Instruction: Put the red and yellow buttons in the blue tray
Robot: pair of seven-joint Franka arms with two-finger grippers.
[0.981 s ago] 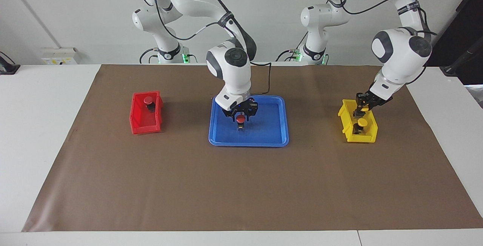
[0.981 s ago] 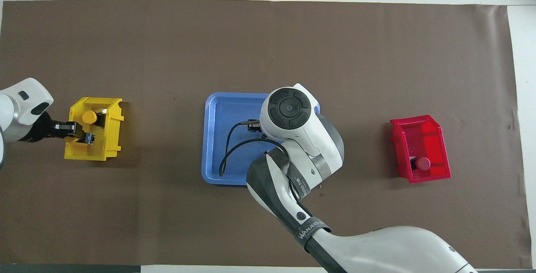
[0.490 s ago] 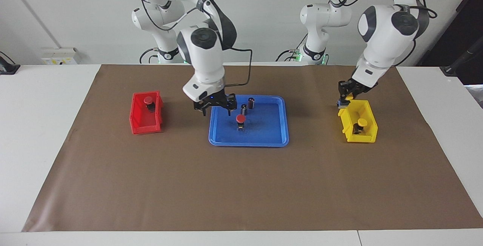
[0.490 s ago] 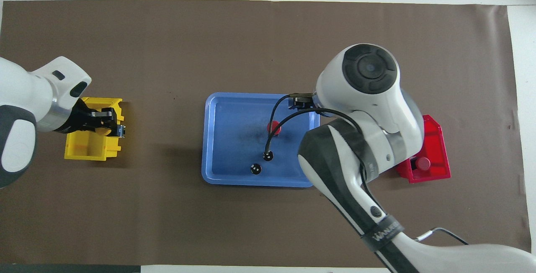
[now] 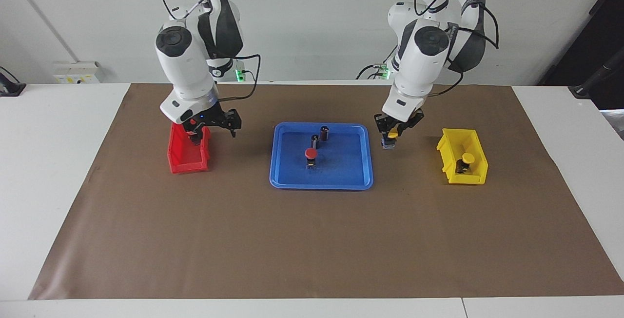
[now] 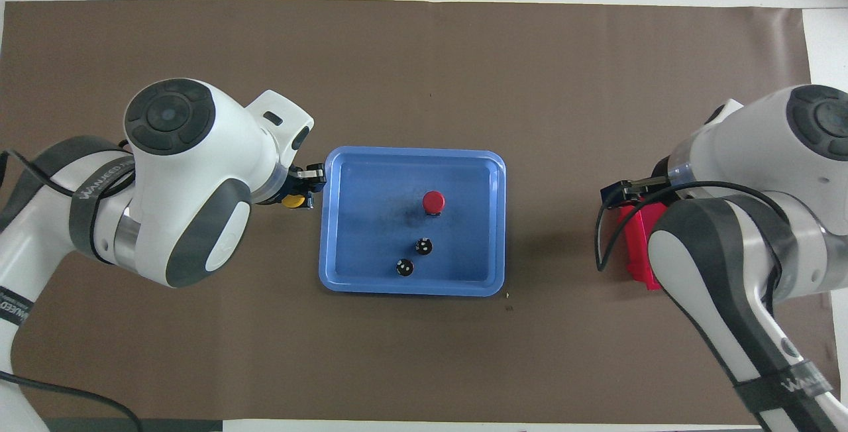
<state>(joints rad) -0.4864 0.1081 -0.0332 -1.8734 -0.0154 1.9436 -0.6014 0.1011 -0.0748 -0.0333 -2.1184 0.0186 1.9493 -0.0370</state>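
Note:
The red button in the tray still has its dark base (image 6: 433, 213), so the second red button should come up in one piece when the robot lifts it.
The blue tray (image 5: 349, 164) (image 6: 371, 183) lies mid-table with one red button (image 5: 310, 155) (image 6: 433, 202) standing in it. My left gripper (image 5: 390, 138) (image 6: 303, 188) is shut on a yellow button (image 5: 392, 134) (image 6: 290, 201), in the air just beside the tray's rim at the left arm's end. A second yellow button (image 5: 467, 158) sits in the yellow bin (image 5: 475, 177). My right gripper (image 5: 213, 130) hangs open over the red bin (image 5: 187, 159) (image 6: 634, 236), holding nothing. It covers what lies in that bin.
Two dark capless cylinders (image 5: 315, 140) (image 5: 324, 132) stand in the tray, nearer the robots than the red button. A brown mat (image 5: 312, 240) covers the table. In the overhead view the left arm hides the yellow bin and the right arm hides most of the red bin.
My right gripper left the red button in the tray, opened and swung over the red bin. My left gripper lifted a yellow button out of the yellow bin and carried it to the tray's edge.

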